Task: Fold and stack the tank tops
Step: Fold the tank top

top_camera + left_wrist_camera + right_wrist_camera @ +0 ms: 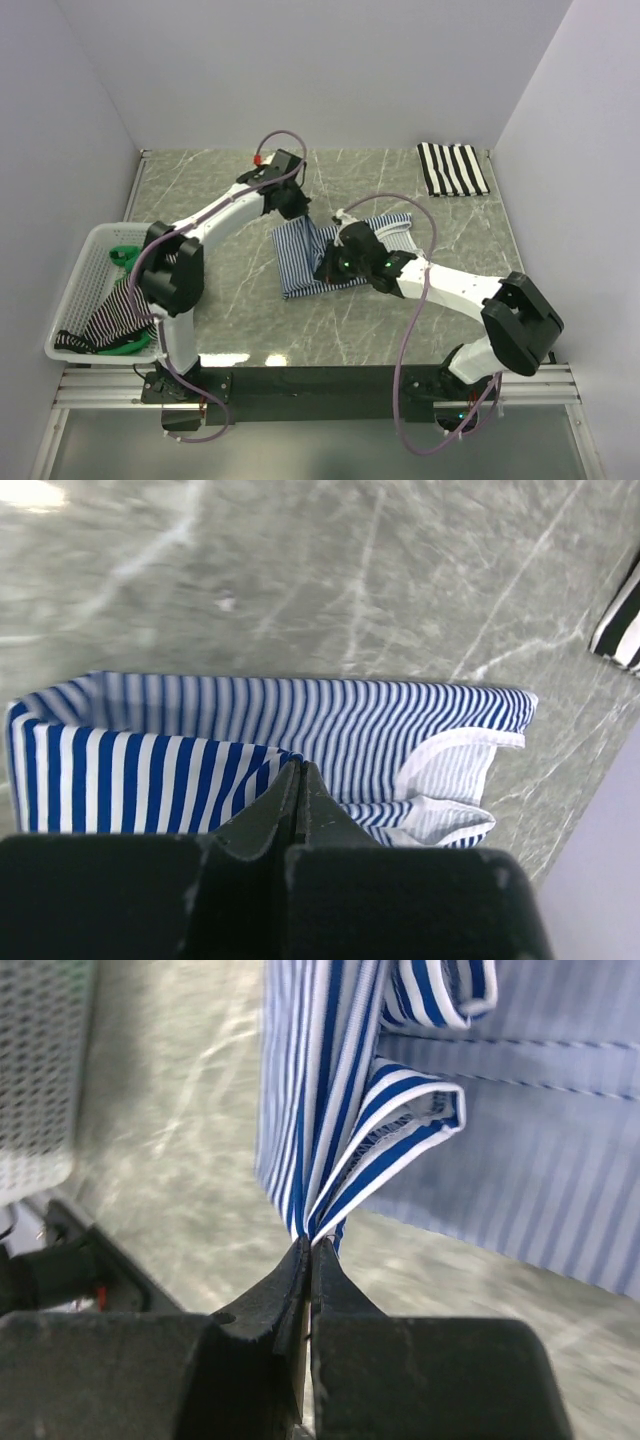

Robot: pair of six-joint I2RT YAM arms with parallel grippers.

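Observation:
The striped top's raised fold [314, 243] stretches straight between both grippers, so my right gripper should keep moving it toward the white trim [396, 229] and let go once it's flat.
A thin navy-and-white striped tank top [318, 256] lies partly folded mid-table. My left gripper [297, 208] is at its far edge, jaws shut, with a raised fold of the cloth [150, 780] ending right at the tips [298, 770]. My right gripper [330, 268] is at the near edge, shut on a bunched fold of the same top [330, 1090] and holding it off the table. A broad black-and-white striped tank top [452, 168] lies folded at the back right; its edge also shows in the left wrist view [622, 620].
A white mesh basket [88, 262] stands at the left edge, holding more striped tops [118, 318] and green hangers [124, 254]. It shows blurred in the right wrist view [40, 1060]. White walls close the table on three sides.

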